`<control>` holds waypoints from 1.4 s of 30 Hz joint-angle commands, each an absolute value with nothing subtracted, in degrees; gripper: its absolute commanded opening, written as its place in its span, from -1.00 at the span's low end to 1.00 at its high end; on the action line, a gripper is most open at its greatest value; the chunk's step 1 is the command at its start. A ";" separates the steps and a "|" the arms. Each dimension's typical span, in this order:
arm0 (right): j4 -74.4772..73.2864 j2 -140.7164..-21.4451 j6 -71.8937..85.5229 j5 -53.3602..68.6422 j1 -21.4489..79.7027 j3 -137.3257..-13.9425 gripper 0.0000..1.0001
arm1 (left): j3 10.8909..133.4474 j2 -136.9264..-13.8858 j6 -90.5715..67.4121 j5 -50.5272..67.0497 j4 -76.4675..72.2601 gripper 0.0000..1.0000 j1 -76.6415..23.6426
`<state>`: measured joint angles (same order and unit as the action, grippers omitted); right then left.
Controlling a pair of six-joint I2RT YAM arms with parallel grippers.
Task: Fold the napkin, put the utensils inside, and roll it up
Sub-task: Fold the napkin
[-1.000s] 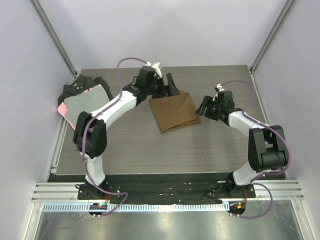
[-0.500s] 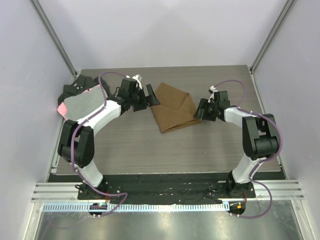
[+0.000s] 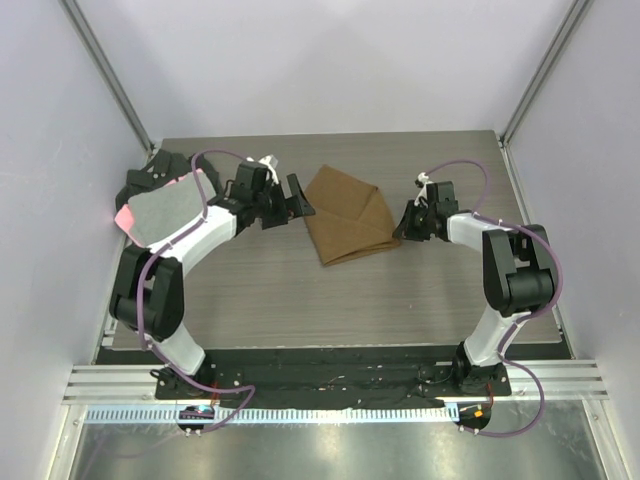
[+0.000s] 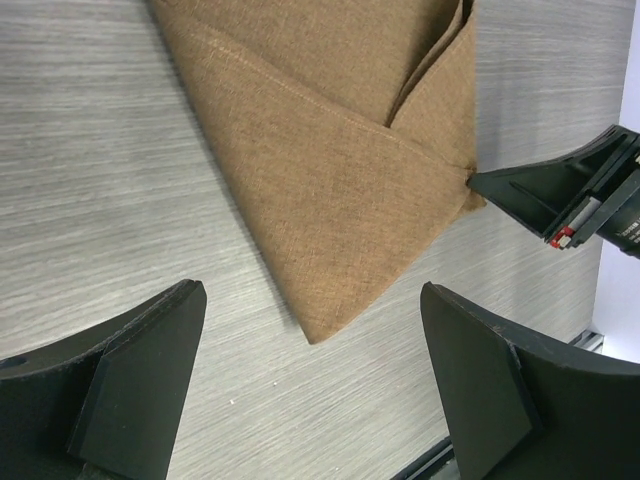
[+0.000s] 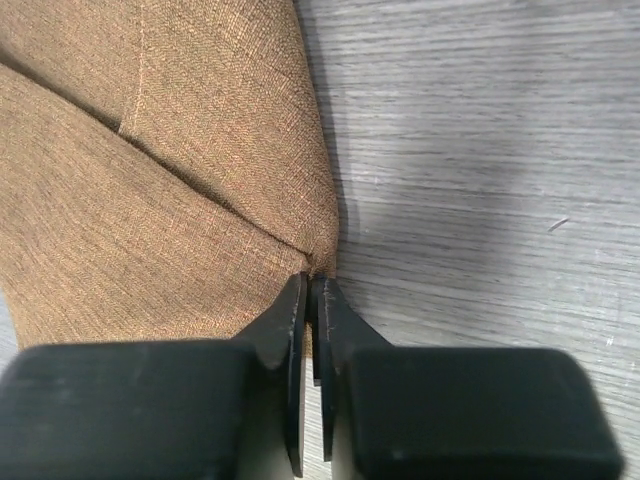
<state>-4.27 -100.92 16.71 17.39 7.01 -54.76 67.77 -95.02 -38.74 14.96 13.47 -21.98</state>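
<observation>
The robot's right gripper pinches one end of the napkin's near edge (image 3: 364, 254), which slants, and the pointed corner is loose, so the robot's left gripper should pinch that pointed corner (image 3: 326, 262).
The brown napkin (image 3: 345, 215) lies folded into a rough, lopsided shape on the table's far middle. In the left wrist view one pointed corner of the napkin (image 4: 340, 170) faces my left gripper. My left gripper (image 3: 300, 198) hovers just left of the cloth, wide open (image 4: 312, 310), with nothing between its fingers. My right gripper (image 3: 400, 230) sits at the napkin's right corner; its fingers (image 5: 312, 285) are pressed together with the very tip of the napkin (image 5: 150, 180) pinched between them. Its tip also shows in the left wrist view (image 4: 480, 185). The utensils are out of view.
A grey cloth with a pink edge (image 3: 165, 210) lies at the far left on top of black cloths (image 3: 150, 172). Slanted wall posts flank the wood-grain table (image 3: 300, 300). A black rail runs along the near edge.
My right gripper has closed on the napkin's right corner. My left arm has drawn back to the left, off the napkin, still open.
</observation>
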 commanded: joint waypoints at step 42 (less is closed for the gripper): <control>-8.09 -76.46 39.55 0.26 17.32 -32.96 -0.98 | 47.90 -103.88 -50.80 25.14 -13.45 0.03 -26.45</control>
<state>-10.52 -76.16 39.24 1.69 17.15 -32.88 47.24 -102.41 -50.98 25.69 -13.41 -25.50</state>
